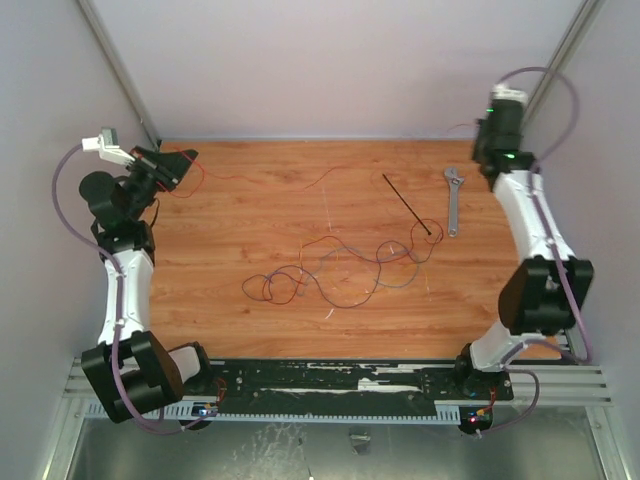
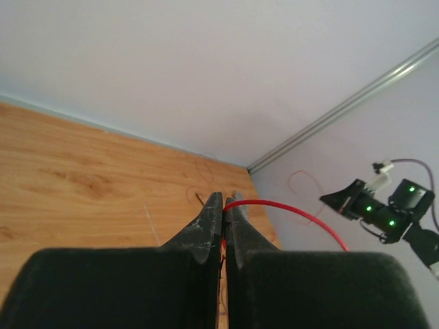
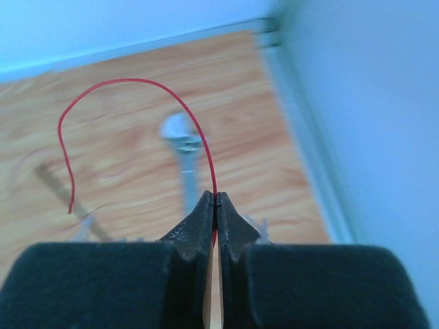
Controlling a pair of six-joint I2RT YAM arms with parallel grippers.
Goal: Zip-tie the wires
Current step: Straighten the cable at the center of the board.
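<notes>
The red wire held point(image 3: 211, 164) near its end should keep going with my right gripper toward the clear wood point(image 1: 480, 265) beside the tangle, where I will release it.
The wires point(image 1: 335, 268) lie as a loose red and purplish tangle in the middle of the wooden table point(image 1: 250, 215). At the far left, my left gripper point(image 1: 188, 160) is raised and shut on a red wire point(image 2: 295, 211), which arcs out to the right from its tips point(image 2: 224, 204). My right gripper point(image 1: 483, 150) is at the far right corner, shut on a thin red wire point(image 3: 137, 82) that loops up and left from its tips point(image 3: 215, 201). The zip tie point(image 1: 410, 205), a black strip, lies diagonally right of centre, one end on the wire loops.
A silver adjustable wrench point(image 1: 454, 200) lies just right of the zip tie, and shows blurred below my right gripper as the wrench point(image 3: 184, 161). White walls close the table on three sides. The right arm point(image 2: 384, 212) shows in the left wrist view.
</notes>
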